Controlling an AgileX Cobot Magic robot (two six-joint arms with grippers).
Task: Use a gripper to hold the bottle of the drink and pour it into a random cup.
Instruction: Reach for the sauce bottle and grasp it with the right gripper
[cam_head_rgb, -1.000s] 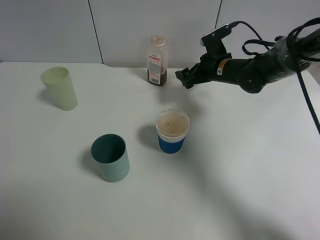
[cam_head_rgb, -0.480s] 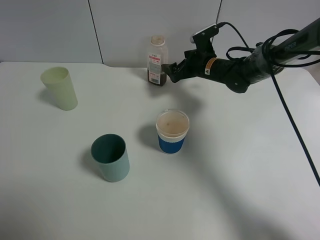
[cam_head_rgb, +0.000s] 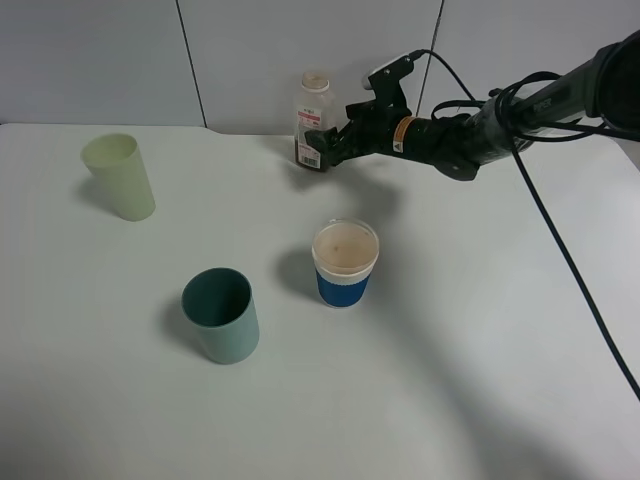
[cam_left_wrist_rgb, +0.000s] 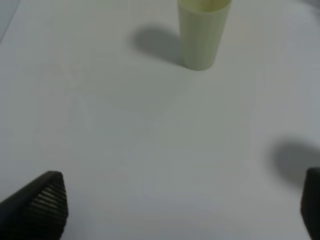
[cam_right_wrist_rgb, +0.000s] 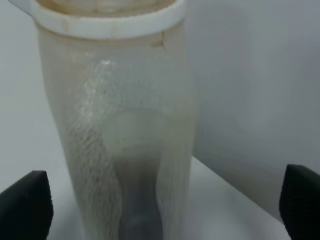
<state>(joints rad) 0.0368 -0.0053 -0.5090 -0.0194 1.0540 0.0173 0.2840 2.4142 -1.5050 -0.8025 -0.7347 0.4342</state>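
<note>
My right gripper's two open fingers are clear of the upright bottle's sides (cam_right_wrist_rgb: 120, 130), so I should continue to move toward its body (cam_head_rgb: 309, 128) until they are on either side of it, and then close them.
The bottle of the drink (cam_head_rgb: 313, 105) stands uncapped at the back of the table, with brown liquid low in it. My right gripper (cam_head_rgb: 324, 143) reaches in from the right and is open, one finger on each side of the bottle's lower body. In the right wrist view the bottle (cam_right_wrist_rgb: 115, 125) fills the gap of that gripper (cam_right_wrist_rgb: 162, 202), and both black fingertips stand clear of its walls. The teal-green cup (cam_head_rgb: 220, 315) stands upright at the front left. My left gripper (cam_left_wrist_rgb: 175, 210) is open over bare table and holds nothing.
A pale yellow-green tumbler (cam_head_rgb: 118, 176) stands at the far left and shows in the left wrist view too (cam_left_wrist_rgb: 202, 32). A white cup with a blue band (cam_head_rgb: 345, 263) sits mid-table, in front of the bottle. A grey wall (cam_head_rgb: 250, 50) runs right behind the bottle.
My right arm has moved left along the back of the table. Its open fingers have come from beside the bottle to either side of it. The bottle and cups have not moved.
</note>
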